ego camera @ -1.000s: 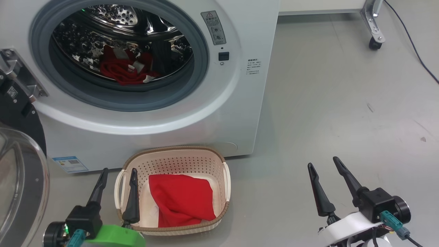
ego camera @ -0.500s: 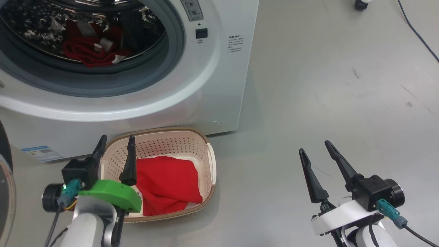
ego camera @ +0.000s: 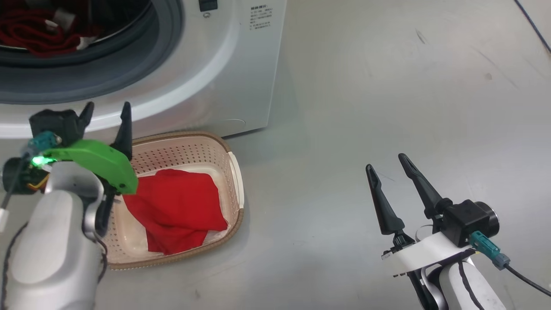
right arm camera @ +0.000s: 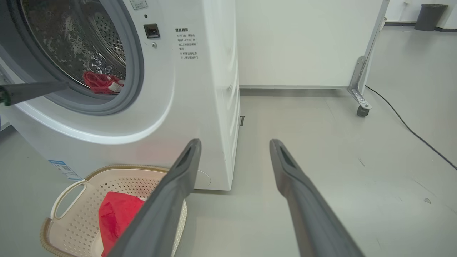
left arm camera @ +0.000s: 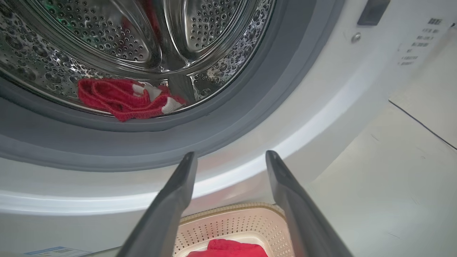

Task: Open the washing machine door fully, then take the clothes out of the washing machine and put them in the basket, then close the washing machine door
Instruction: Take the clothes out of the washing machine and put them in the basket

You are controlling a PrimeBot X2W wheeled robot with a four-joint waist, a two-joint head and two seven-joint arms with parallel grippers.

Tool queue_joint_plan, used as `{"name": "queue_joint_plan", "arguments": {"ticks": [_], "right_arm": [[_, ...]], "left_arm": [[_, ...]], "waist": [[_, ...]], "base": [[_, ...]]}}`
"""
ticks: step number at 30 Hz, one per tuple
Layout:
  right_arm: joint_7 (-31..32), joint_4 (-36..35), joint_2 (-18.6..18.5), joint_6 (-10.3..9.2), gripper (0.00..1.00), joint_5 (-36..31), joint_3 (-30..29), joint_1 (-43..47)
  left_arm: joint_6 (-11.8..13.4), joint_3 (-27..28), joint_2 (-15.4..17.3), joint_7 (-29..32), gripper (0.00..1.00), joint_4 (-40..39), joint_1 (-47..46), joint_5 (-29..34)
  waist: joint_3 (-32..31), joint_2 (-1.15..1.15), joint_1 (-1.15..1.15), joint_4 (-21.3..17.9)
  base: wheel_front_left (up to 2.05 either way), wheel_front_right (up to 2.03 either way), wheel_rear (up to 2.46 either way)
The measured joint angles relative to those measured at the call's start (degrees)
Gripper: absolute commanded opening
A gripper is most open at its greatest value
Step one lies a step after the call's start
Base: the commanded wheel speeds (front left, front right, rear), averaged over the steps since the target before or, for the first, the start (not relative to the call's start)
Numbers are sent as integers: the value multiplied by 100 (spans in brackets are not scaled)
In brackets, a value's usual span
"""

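The red garment with white bands (ego camera: 47, 32) is bunched up in loose folds (left arm camera: 110, 95), so it will settle in a soft, folded heap on the red cloth in the basket when the robot lowers it in.
The white washing machine (ego camera: 241, 64) stands with its opening uncovered; its door is out of view. A red garment with white bands (left arm camera: 121, 100) lies low in the steel drum, also visible at the head view's top left (ego camera: 34, 32). The cream basket (ego camera: 234, 172) sits on the floor in front of the machine with a plain red garment (ego camera: 176, 206) inside. My left gripper (ego camera: 107, 106) is open and empty, raised above the basket's far left corner, and points at the grey rubber ring (left arm camera: 107, 150). My right gripper (ego camera: 385, 162) is open and empty over the floor to the basket's right.
Grey floor (ego camera: 387, 86) spreads to the right of the machine. A metal frame leg on a caster (right arm camera: 361, 110) and a black cable (right arm camera: 410, 132) lie at the far right. A dark bin (right arm camera: 430, 14) stands far back by the white wall.
The head camera has swung, shifting the machine and basket up and left in the picture. My left gripper has risen from beside the basket toward the machine's front. The right gripper has moved down slightly.
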Motion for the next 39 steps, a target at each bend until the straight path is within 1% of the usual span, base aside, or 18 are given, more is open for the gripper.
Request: {"name": "queue_joint_plan", "arguments": {"ticks": [8,19,26,30,36,39], "right_arm": [[-55,109,32,24,100,145,153,-215],[-113,304,80,66,100,316,296,-439],[-121,348,88,66,100,427,305,-554],[-137,359,92,67,100,445,350,-620],[-138,359,99,74,100,503,455,-788],[-145,361,101,75,100,548,467,-829]], "left_arm": [[-48,118,497,798,100,412,-886,-8],[-143,120,1009,1809,100,775,-1942,33],[-149,172,1224,2225,100,734,-2789,33],[-149,214,1418,2409,100,694,-3233,79],[-134,347,1753,2743,100,750,-3602,189],[-70,408,1849,2922,100,836,-3729,202]], "waist": [[434,0,0,-343],[916,0,0,-733],[1182,0,0,-842],[1343,0,0,-869],[1612,0,0,-930],[1755,0,0,-981]], "base": [[0,0,0],[0,0,0],[0,0,0],[0,0,0],[0,0,0],[0,0,0]]}}
